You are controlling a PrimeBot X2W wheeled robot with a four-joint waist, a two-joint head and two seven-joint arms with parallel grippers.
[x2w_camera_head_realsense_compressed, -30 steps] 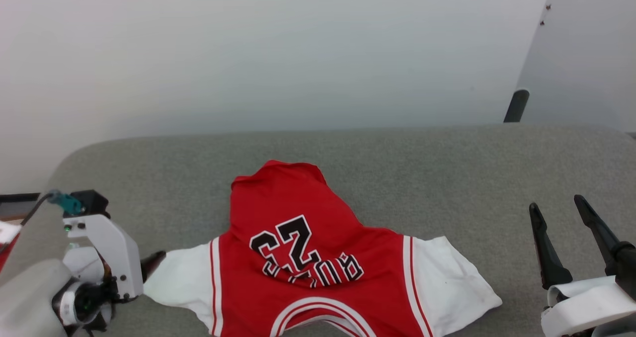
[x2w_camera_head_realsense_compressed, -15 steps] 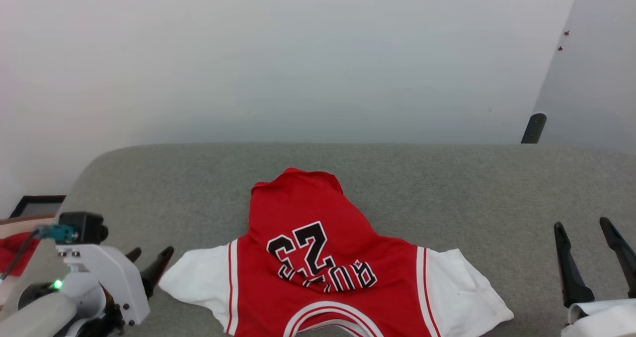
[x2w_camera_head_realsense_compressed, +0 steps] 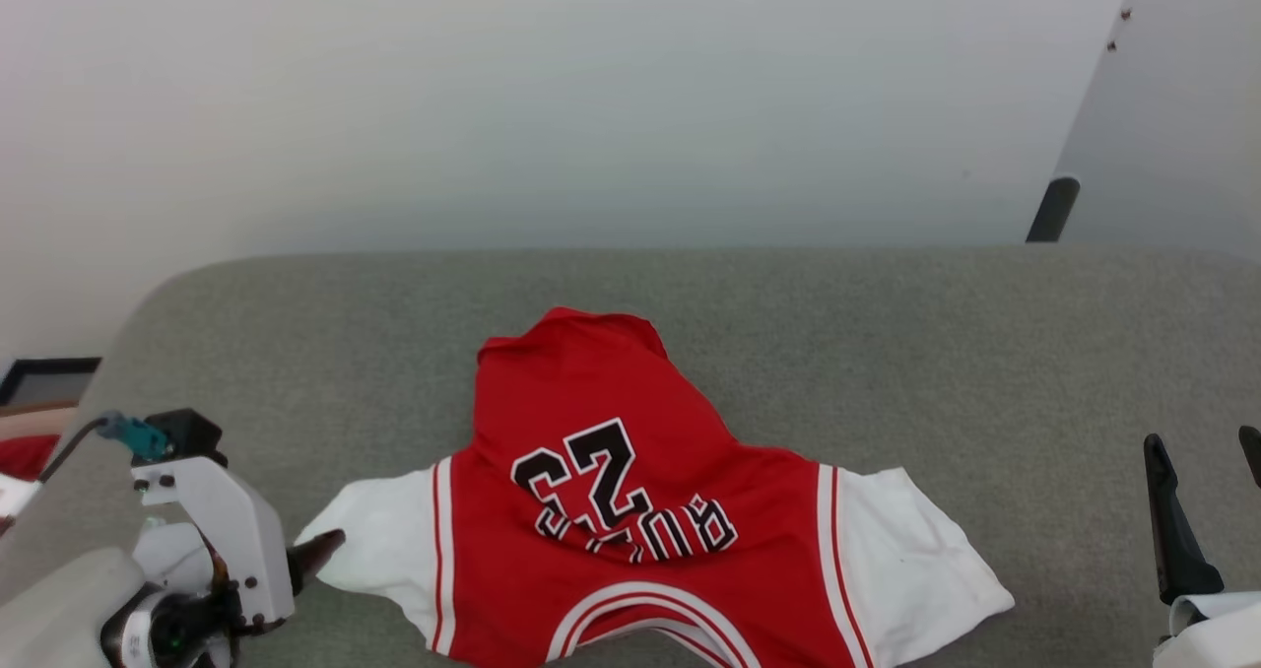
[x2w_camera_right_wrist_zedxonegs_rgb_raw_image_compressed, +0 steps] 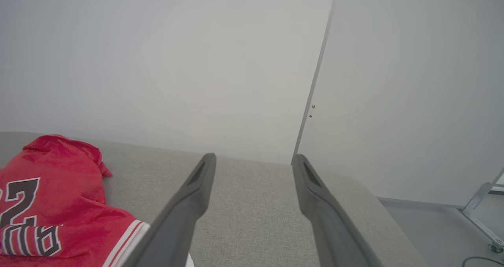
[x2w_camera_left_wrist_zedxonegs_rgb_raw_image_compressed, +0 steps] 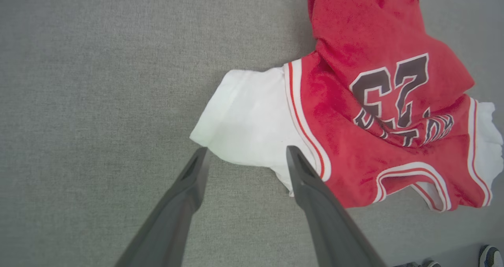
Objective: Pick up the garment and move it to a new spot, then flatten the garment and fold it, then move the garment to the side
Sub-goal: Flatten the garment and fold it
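The lettering (x2w_camera_head_realsense_compressed: 615,536) by the 23 goes down into a crease, so the garment (x2w_camera_head_realsense_compressed: 632,467) is still bunched up and will open out when I lift it by both white sleeves.
The garment (x2w_camera_head_realsense_compressed: 630,520) is a red jersey with white sleeves and a black 23. It lies crumpled on the grey padded surface (x2w_camera_head_realsense_compressed: 887,353), its top part folded over itself. My left gripper (x2w_camera_left_wrist_zedxonegs_rgb_raw_image_compressed: 247,152) is open just over the edge of the garment's (x2w_camera_left_wrist_zedxonegs_rgb_raw_image_compressed: 374,121) left white sleeve, one fingertip at the sleeve's corner and the other over the cloth. In the head view that gripper (x2w_camera_head_realsense_compressed: 320,550) reaches the sleeve from the lower left. My right gripper (x2w_camera_head_realsense_compressed: 1207,471) stands open at the lower right, well clear of the cloth, and holds nothing (x2w_camera_right_wrist_zedxonegs_rgb_raw_image_compressed: 255,158).
A white wall rises behind the surface, with a dark post (x2w_camera_head_realsense_compressed: 1052,210) at the back right. Some red cloth (x2w_camera_head_realsense_compressed: 20,451) shows past the surface's left edge. Floor and a metal stand leg (x2w_camera_right_wrist_zedxonegs_rgb_raw_image_compressed: 478,216) lie beyond the right end.
The head camera has shifted, so the whole picture moved. My left gripper has come lower and closer to the white sleeve's corner. The garment lies as before, and both grippers stay open.
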